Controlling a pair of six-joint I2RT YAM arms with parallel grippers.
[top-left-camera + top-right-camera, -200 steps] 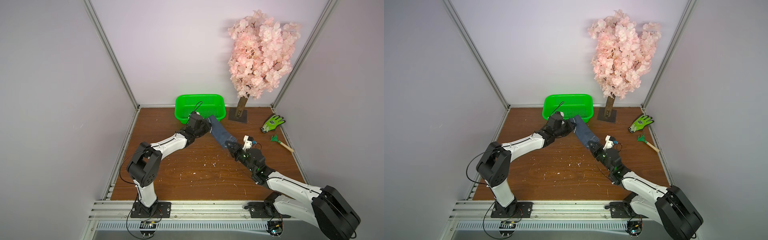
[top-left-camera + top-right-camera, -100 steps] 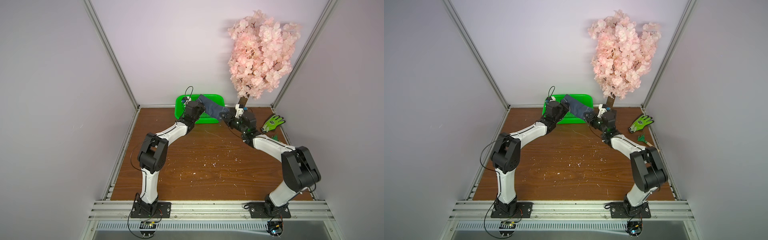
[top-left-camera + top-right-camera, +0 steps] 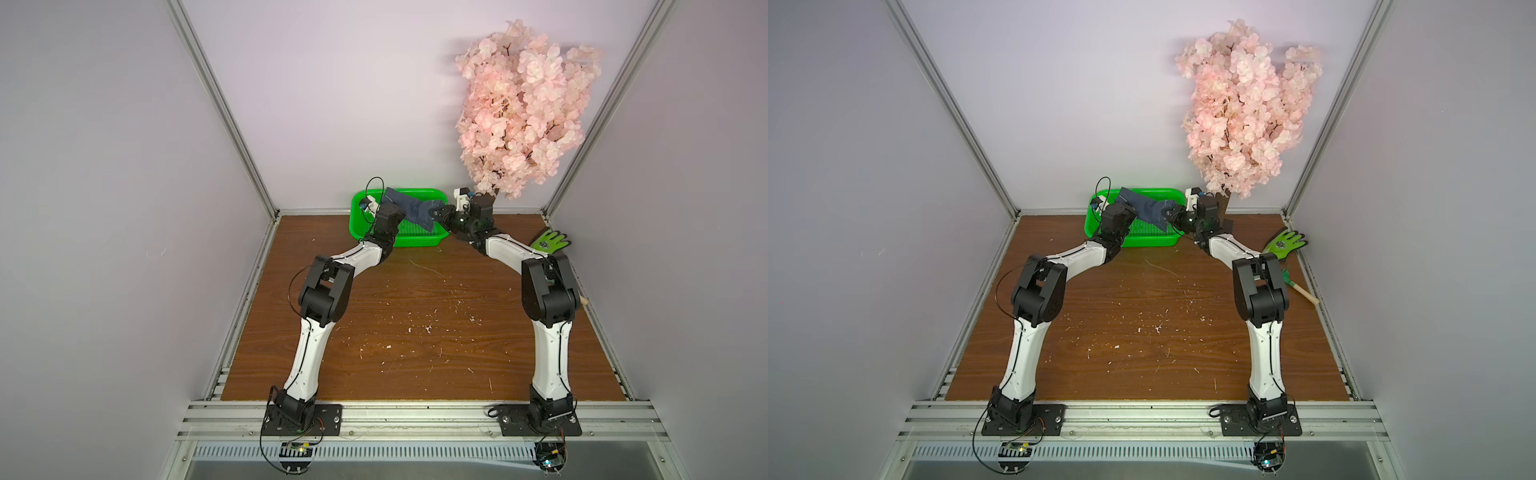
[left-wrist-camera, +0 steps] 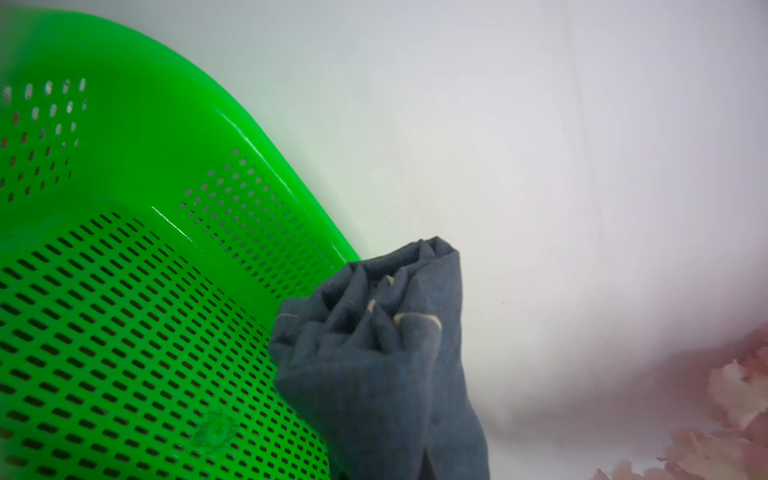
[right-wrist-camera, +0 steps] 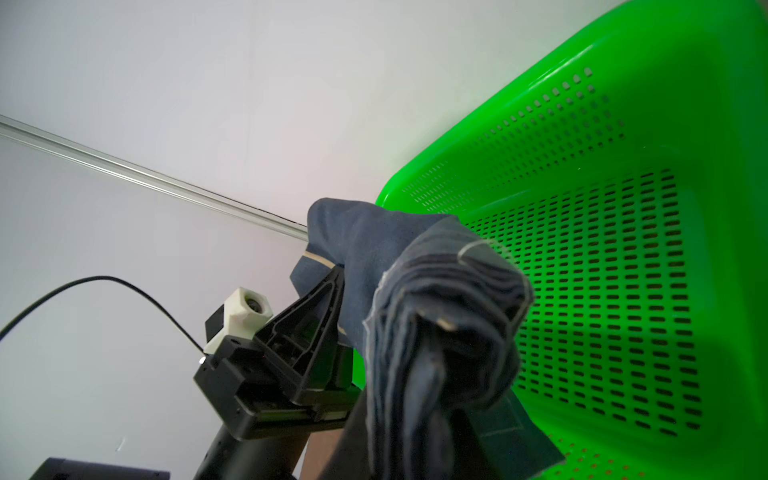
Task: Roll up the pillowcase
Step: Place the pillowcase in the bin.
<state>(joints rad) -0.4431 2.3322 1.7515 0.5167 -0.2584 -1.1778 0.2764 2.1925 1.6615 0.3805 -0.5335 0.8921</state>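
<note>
Next, I turn the pillowcase lengthwise with my grippers and lower it onto the basket's bottom (image 3: 412,229), because it slants with its far end (image 3: 390,193) over the green basket's back rim.
The pillowcase (image 3: 411,208) is a dark blue bundle of rolled, bunched cloth hanging in the air over the green basket (image 3: 357,222) at the back wall. My left gripper (image 3: 394,203) is shut on its left end. My right gripper (image 3: 437,214) is shut on its right end. The same hold shows in a top view with the pillowcase (image 3: 1148,210) between the left gripper (image 3: 1128,204) and the right gripper (image 3: 1169,214). In the left wrist view the pillowcase (image 4: 374,353) hides my fingers. In the right wrist view layered folds of the pillowcase (image 5: 436,311) bulge out between the jaws.
A pink blossom tree (image 3: 523,116) stands at the back right, close behind my right wrist. A green-and-white glove (image 3: 548,241) and a small hand rake (image 3: 1302,289) lie by the right wall. The wooden table (image 3: 415,332) carries scattered white crumbs.
Both arms have carried the rolled pillowcase from the middle of the table back and up over the green basket. In the last half second they have kept moving, the right one clearly further back.
</note>
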